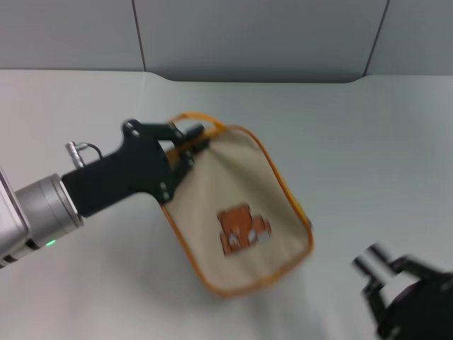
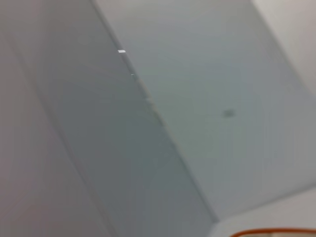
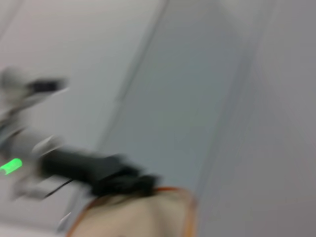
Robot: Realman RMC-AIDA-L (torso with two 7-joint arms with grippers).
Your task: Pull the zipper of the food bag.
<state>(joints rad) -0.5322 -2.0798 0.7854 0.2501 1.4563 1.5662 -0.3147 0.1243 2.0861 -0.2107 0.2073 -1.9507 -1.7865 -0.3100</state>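
My left gripper is holding the food bag beside its loop handle [image 1: 201, 118], and the bag hangs tilted. My left gripper should put the bag down with its bear print [image 1: 243, 228] up and move away.
The food bag [image 1: 226, 212] is a beige pouch with yellow-orange piping and a brown bear print [image 1: 242, 230]. It hangs tilted just above the white table [image 1: 361, 134]. My left gripper [image 1: 190, 145] is shut on the bag's upper left corner, beside the loop handle [image 1: 195, 117]. The zipper band [image 1: 282, 183] runs down the bag's right edge; I cannot make out its metal pull. My right gripper [image 1: 369, 278] is nearly shut and empty, low at the right, apart from the bag. The right wrist view shows the left gripper [image 3: 126, 180] on the bag [image 3: 138, 217].
A grey wall [image 1: 255, 35] stands behind the table. The left wrist view shows the wall [image 2: 197, 98] and an orange sliver of the bag [image 2: 276, 232]. Nothing else lies on the table.
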